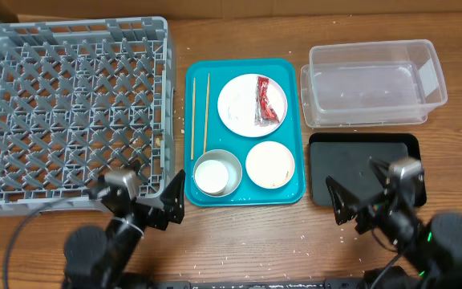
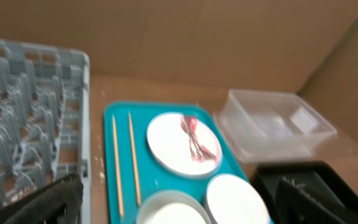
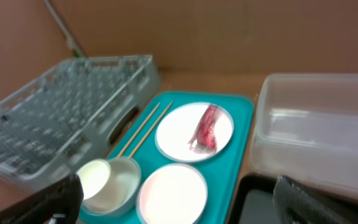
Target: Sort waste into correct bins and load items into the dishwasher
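My left gripper should wait while my right gripper first carries the red-and-silver wrapper [image 1: 266,100] to the clear tub [image 1: 373,84], because the wrapper is lying on the large white plate.
On the teal tray [image 1: 239,144], a large white plate [image 1: 243,108] carries the red-and-silver wrapper [image 1: 266,100]. Two chopsticks [image 1: 193,116] lie along the tray's left side. A grey metal bowl [image 1: 217,172] holds something white that I cannot identify. A white bowl [image 1: 269,164] sits to its right. The grey dish rack [image 1: 70,112] stands at the left. My left gripper [image 1: 139,199] is open and empty near the tray's front left corner. My right gripper [image 1: 367,197] is open and empty over the front of the black tray [image 1: 351,160]. The clear tub [image 1: 373,83] is behind that tray.
Small white grains are scattered on the wooden table near the front edge [image 1: 215,241]. A brown cardboard wall [image 2: 197,37] stands behind the table. The rack's right wall runs close to the teal tray's left edge.
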Controlling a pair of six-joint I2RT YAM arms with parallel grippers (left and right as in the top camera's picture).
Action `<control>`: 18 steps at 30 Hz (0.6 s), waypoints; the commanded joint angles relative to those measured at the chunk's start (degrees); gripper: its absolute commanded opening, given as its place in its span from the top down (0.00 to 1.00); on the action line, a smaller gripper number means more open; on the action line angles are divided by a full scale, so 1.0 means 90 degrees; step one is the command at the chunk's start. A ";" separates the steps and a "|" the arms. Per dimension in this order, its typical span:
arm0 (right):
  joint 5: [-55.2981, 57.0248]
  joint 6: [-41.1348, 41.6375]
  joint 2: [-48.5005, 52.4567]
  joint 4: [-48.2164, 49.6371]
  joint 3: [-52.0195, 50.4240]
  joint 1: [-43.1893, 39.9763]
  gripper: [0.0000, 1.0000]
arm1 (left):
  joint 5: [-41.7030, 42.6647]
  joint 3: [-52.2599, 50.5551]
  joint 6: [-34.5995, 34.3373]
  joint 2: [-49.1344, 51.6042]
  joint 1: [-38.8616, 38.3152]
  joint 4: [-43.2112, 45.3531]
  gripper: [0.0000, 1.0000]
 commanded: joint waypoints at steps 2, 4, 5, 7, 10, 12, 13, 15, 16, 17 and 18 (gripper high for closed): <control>-0.0695 0.0015 0.2336 -0.1430 0.2263 0.0005 0.00 | 0.0624 0.2310 -0.0029 0.1938 0.0027 -0.1528 0.00; -0.0882 0.0015 0.3240 -0.2191 0.3283 0.0005 0.00 | 0.0716 0.3293 -0.0032 0.2674 0.0027 -0.2407 0.00; -0.0872 0.0015 0.3672 -0.2531 0.3774 0.0005 0.00 | 0.0726 0.3781 -0.0032 0.3036 0.0027 -0.2846 0.00; -0.0996 0.0163 0.4335 -0.2871 0.4464 0.0005 0.00 | 0.0721 0.4505 -0.0032 0.3585 0.0027 -0.3534 0.00; -0.1569 0.0391 0.5170 -0.2956 0.5110 0.0005 0.00 | 0.0726 0.5268 -0.0036 0.4252 0.0027 -0.4194 0.00; -0.1749 0.0396 0.5642 -0.2686 0.5319 0.0034 0.00 | 0.0731 0.5430 -0.0044 0.4481 0.0027 -0.4405 0.00; -0.1649 0.0398 0.5836 -0.2603 0.5374 0.0083 0.00 | 0.0731 0.5435 -0.0063 0.4551 0.0027 -0.4439 0.00; -0.1049 0.0668 0.6234 -0.2458 0.5408 0.0282 0.00 | 0.0719 0.5423 -0.0056 0.4697 0.0027 -0.4486 0.00; -0.0631 0.0850 0.6470 -0.2414 0.5408 0.0454 0.00 | 0.0719 0.5421 -0.0058 0.4767 0.0027 -0.4498 0.00; 0.0138 0.0896 0.6989 -0.2339 0.5408 0.0886 0.00 | 0.0719 0.5418 -0.0058 0.4954 0.0027 -0.4495 0.00; 0.0318 0.0896 0.7125 -0.2312 0.5408 0.0996 0.00 | 0.0719 0.5418 -0.0058 0.5022 0.0027 -0.4495 0.00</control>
